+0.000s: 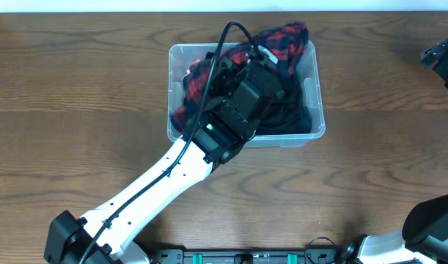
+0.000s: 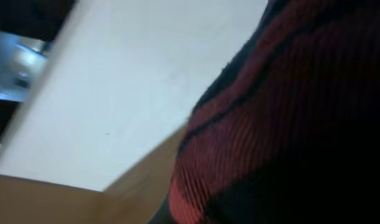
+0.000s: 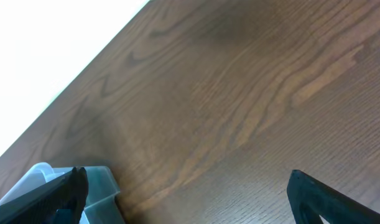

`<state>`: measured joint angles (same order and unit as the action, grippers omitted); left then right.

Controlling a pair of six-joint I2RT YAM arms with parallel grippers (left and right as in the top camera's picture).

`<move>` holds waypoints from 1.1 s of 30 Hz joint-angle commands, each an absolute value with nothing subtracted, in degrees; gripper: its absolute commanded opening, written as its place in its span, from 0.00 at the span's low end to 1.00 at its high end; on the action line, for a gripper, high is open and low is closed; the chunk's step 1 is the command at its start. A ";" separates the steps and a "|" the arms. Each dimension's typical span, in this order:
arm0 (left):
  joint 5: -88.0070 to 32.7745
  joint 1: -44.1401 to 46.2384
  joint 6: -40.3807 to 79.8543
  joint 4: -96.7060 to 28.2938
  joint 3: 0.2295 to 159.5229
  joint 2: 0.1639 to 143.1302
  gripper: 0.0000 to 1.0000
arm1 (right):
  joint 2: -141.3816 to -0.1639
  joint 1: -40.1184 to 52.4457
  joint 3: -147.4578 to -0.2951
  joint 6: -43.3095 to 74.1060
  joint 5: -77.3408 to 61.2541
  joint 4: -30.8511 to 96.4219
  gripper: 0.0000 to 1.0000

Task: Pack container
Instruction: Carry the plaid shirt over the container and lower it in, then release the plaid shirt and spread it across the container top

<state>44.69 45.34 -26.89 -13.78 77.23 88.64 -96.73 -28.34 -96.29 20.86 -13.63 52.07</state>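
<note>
The robot's left gripper should bring the plaid cloth back toward the container's near side [image 1: 291, 123] and tuck it inside, because the cloth is bulging over the container's far rim [image 1: 300, 34].
The container [image 1: 320, 103], a clear plastic tub, stands at the back centre of the wooden table. A red-and-black plaid cloth [image 1: 282, 40] fills it and bulges over its far right corner, with dark cloth [image 1: 291, 116] along its right side. My left arm [image 1: 245, 95] reaches into the tub from the front left, its fingers buried in the cloth and hidden. In the left wrist view, red plaid cloth [image 2: 264, 118] presses close to the lens and no fingers show. My right gripper [image 3: 190, 202] hangs open over bare table, nothing between its fingers.
A pale wall [image 2: 134, 81] rises behind the table's far edge. The right arm's dark parts sit at the far right edge [image 1: 440, 57] and front right corner [image 1: 432, 220]. A clear plastic corner [image 3: 93, 186] shows behind the right gripper's left finger.
</note>
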 commanded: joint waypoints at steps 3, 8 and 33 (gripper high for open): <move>50.70 45.19 -39.92 -6.98 79.64 87.66 0.06 | -96.73 -28.53 -97.08 21.63 -13.69 52.16 0.99; 50.70 45.19 -45.21 -2.98 79.64 87.66 0.06 | -96.73 -28.53 -97.08 21.63 -13.69 52.16 0.99; 50.61 45.47 -45.78 -3.75 79.64 96.03 0.06 | -96.73 -28.53 -97.08 21.63 -13.69 52.16 0.99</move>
<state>48.62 45.36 -45.30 -4.45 77.23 95.70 -96.73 -28.34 -96.29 20.86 -13.61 52.07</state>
